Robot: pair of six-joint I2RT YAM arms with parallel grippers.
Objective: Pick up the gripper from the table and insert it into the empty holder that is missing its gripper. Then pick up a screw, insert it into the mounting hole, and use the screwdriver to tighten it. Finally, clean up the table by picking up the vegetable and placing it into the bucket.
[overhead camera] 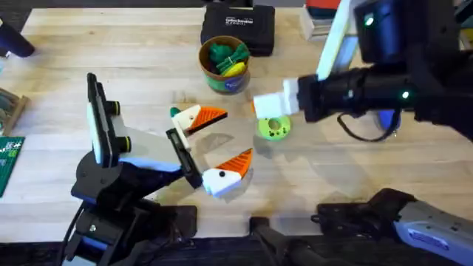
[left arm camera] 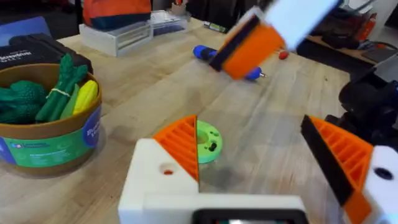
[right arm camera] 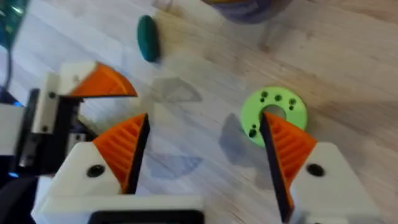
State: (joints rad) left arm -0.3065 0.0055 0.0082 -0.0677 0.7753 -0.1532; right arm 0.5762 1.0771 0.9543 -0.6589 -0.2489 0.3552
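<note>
I expect the dark screw (right arm camera: 252,133) to slide out and leave the ring behind when I lift, because the screw stands in a hole of the bright green ring (overhead camera: 274,128).
The bright green ring with holes (overhead camera: 273,128) lies mid-table. My right gripper (overhead camera: 270,103) hovers just over the ring (right arm camera: 273,112), open and holding nothing (right arm camera: 205,149). My left gripper (overhead camera: 236,134) is open too, beside the ring (left arm camera: 205,142), with nothing between its fingers (left arm camera: 261,155). The teal vegetable (overhead camera: 174,112) lies on the wood by the left gripper's far finger (right arm camera: 148,37). The bucket (overhead camera: 224,65) stands behind, with green and yellow items inside (left arm camera: 43,124). The blue screwdriver (left arm camera: 202,53) lies partly behind the right gripper's orange pad. In view are my left gripper, the green ring and the black screw in it.
A black case (overhead camera: 238,28) sits behind the bucket. A clear plastic box (left arm camera: 124,34) stands at the table's back. A green circuit board (overhead camera: 9,159) lies at the left edge. A small red thing (left arm camera: 283,55) rests near the screwdriver.
</note>
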